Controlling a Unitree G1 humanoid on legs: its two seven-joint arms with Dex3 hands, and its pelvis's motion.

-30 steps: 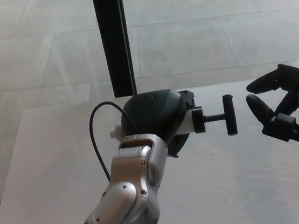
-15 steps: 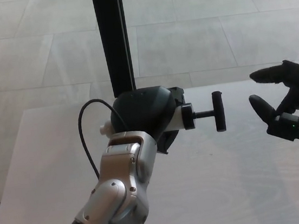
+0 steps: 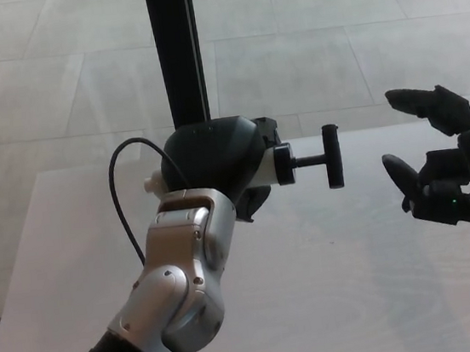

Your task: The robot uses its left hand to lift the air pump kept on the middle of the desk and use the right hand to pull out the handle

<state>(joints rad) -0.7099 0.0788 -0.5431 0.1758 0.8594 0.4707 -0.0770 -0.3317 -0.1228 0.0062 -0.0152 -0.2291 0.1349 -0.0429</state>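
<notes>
The black T-handle (image 3: 333,157) will slide straight out and bring along more hidden rod when I pull it, as the thin rod goes into the pump's black cap (image 3: 284,164).
My left hand (image 3: 216,159) is shut on the air pump (image 3: 272,163), holding it above the white desk (image 3: 361,298). Most of the pump body is hidden inside the hand; a white collar and a thin rod stick out to the right. The black T-handle (image 3: 333,156) stands upright at the rod's end. A thin black cable (image 3: 120,199) loops from the back of my left hand to its forearm. My right hand (image 3: 440,168) hovers open to the right of the handle, fingers spread, a clear gap away from it.
A black vertical post (image 3: 177,54) rises behind the desk's far edge, just behind my left hand. Beyond the desk lies a pale tiled floor (image 3: 330,44).
My left hand has carried the pump to the left and slightly up. The right hand has shifted a little up, staying open and apart from the handle.
</notes>
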